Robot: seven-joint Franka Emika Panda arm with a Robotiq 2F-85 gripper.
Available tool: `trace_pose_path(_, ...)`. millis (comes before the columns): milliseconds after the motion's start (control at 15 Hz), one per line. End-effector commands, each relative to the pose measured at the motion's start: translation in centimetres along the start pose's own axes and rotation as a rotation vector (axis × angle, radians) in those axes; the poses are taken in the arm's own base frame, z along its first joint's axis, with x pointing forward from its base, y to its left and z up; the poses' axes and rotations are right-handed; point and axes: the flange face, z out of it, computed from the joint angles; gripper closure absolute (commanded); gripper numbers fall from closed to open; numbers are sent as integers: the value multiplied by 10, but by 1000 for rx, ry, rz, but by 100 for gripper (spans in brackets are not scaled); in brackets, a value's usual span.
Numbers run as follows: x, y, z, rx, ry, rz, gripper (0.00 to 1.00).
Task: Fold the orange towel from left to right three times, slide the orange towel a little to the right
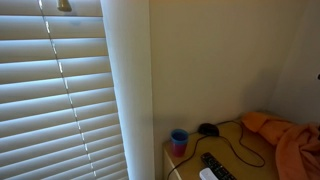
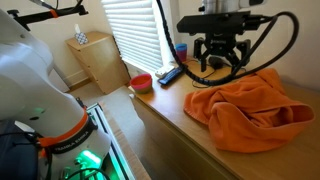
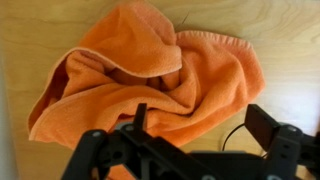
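The orange towel is bunched up in a rumpled heap (image 2: 258, 108), so the robot's gripper should pinch its hemmed end (image 3: 238, 46) and raise the towel high to open it out before folding it.
The orange towel (image 2: 245, 108) lies rumpled in a heap on the wooden table (image 2: 170, 108). It also shows at the right edge of an exterior view (image 1: 292, 138) and fills the middle of the wrist view (image 3: 140, 75). My gripper (image 2: 218, 62) hangs high above the towel's left part, fingers apart and empty. In the wrist view the gripper (image 3: 200, 120) is open, with the towel's near edge and bare wood between the fingers.
A small blue cup (image 1: 179, 140) stands at the table's corner near a remote control (image 1: 217, 166) and a black cable (image 1: 240, 150). A red bowl (image 2: 141, 82) sits on the table near its edge. Window blinds (image 1: 60, 100) and a small cabinet (image 2: 95, 58) are behind.
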Motion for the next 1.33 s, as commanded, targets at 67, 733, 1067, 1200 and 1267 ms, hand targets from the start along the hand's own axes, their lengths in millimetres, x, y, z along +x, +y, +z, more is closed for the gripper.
trace_pose_path(67,-54,-42,24,33,21,-119,0)
trace_pose_path(733,-52,-64,79,-24,114,-390,0)
trace_pose_path(1067,-49,-63,79,-15,107,-380,0)
trace_pose_path(1200,-41,-73,84,-21,109,-435,0)
trace_pose_path(1267,-35,-81,90,-30,112,-449,0)
